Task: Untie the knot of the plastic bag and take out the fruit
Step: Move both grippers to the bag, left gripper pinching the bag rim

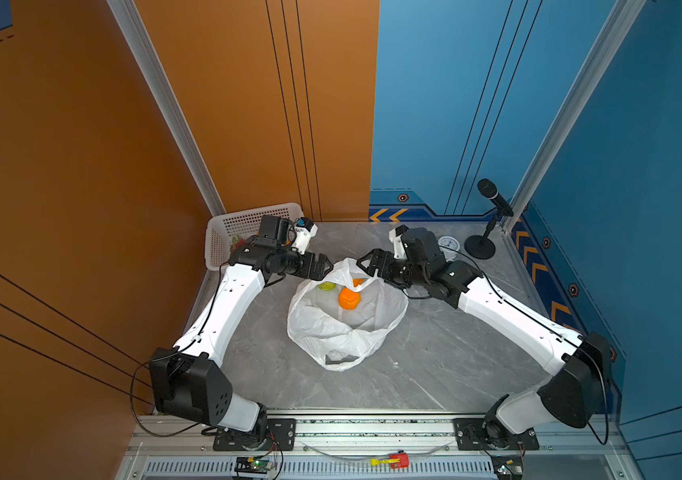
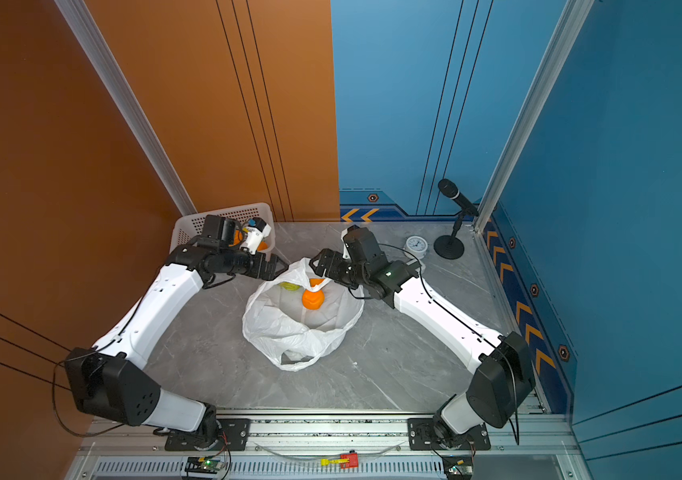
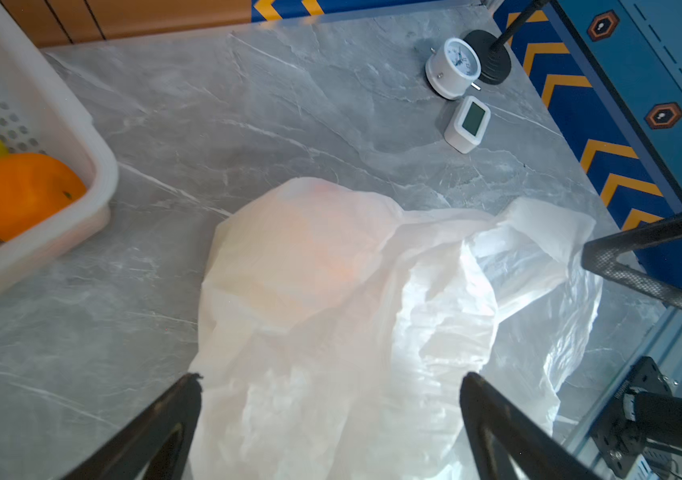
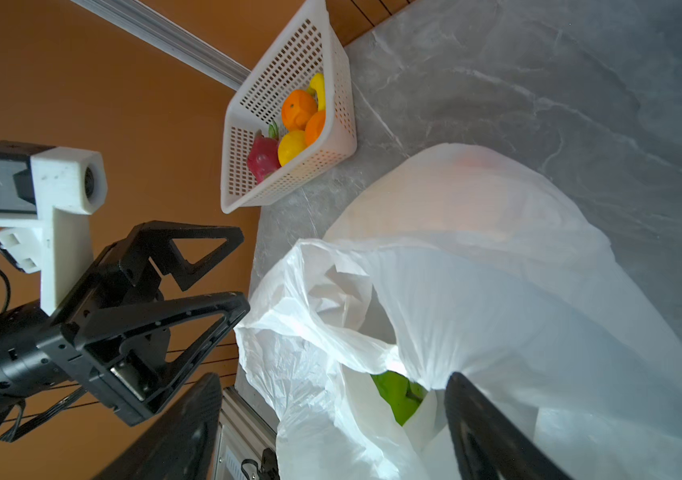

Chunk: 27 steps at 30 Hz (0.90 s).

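Note:
My left gripper needs to hold the bag's rim (image 1: 339, 269) aside before my right gripper reaches in, because a flap of the bag's far rim (image 1: 346, 276) hangs over the second orange.
The plastic bag (image 1: 343, 332) (image 2: 289, 328) lies with its mouth open in the middle of the grey table. No knot shows in any view. Inside are fruit: an orange (image 1: 348, 298) (image 2: 313, 299), a second orange (image 1: 358, 282) and a green one (image 1: 326, 286) (image 4: 397, 395). A flap of the bag's far rim stands up between the two grippers. My left gripper (image 1: 326, 268) (image 3: 331, 378) is open at the bag's far left edge. My right gripper (image 1: 366, 266) (image 4: 333, 378) is open at the far right edge, with loose bag plastic between its fingers.
A white perforated basket (image 1: 222, 232) (image 4: 247, 203) at the far left corner holds oranges, a dragon fruit (image 4: 262, 158), a yellow fruit and a banana. At the far right stand a small clock (image 3: 453, 66), a white display unit (image 3: 468, 122) and a microphone stand (image 1: 479, 247).

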### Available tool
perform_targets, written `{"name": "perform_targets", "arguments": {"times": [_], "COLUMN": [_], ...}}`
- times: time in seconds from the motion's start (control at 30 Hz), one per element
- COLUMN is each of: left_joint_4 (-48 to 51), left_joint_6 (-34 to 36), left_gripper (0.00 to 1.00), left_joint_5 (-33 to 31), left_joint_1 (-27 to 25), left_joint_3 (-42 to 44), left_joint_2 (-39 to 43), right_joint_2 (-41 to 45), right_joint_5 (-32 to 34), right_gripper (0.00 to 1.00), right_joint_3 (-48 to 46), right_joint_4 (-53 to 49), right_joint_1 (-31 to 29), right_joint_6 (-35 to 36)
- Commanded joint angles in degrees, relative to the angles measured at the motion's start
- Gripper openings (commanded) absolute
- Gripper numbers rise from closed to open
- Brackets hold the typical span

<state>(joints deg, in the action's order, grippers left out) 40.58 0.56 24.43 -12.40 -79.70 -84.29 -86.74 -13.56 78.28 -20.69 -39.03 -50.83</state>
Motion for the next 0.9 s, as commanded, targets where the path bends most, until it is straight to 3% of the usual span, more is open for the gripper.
{"name": "perform_targets", "arguments": {"times": [0.0, 0.17, 0.37, 0.43, 0.63, 0.87], "left_joint_4": [1.7, 2.4, 2.4, 2.3, -1.5, -10.2], "left_joint_6": [2.6, 4.9, 6.8, 6.8, 0.9, -8.4], "left_gripper": [0.98, 0.99, 0.9, 0.74, 0.4, 0.19], "left_joint_5": [8.6, 10.3, 10.0, 7.5, -0.3, -8.2], "left_joint_1": [-0.9, -1.7, -3.0, -3.6, -6.1, -8.5], "left_joint_3": [1.9, 3.3, 2.8, 1.7, -0.7, 1.2], "left_joint_2": [1.2, -0.8, -2.9, -4.0, -4.5, -3.1], "right_joint_2": [0.6, 0.5, 0.4, 0.7, 2.5, -1.0], "right_joint_5": [3.2, 4.0, 4.4, 5.1, 10.8, 13.5], "right_gripper": [0.84, 0.84, 0.83, 0.84, 0.83, 0.82], "right_joint_3": [-1.4, -1.7, -1.8, -2.3, -7.3, -11.7], "right_joint_4": [-1.8, -2.1, -2.1, -2.0, 2.5, 9.3], "right_joint_1": [-0.8, -3.2, -4.9, -5.8, -10.1, -12.7], "right_joint_6": [0.8, 0.9, 2.1, 4.4, 16.6, 22.3]}}
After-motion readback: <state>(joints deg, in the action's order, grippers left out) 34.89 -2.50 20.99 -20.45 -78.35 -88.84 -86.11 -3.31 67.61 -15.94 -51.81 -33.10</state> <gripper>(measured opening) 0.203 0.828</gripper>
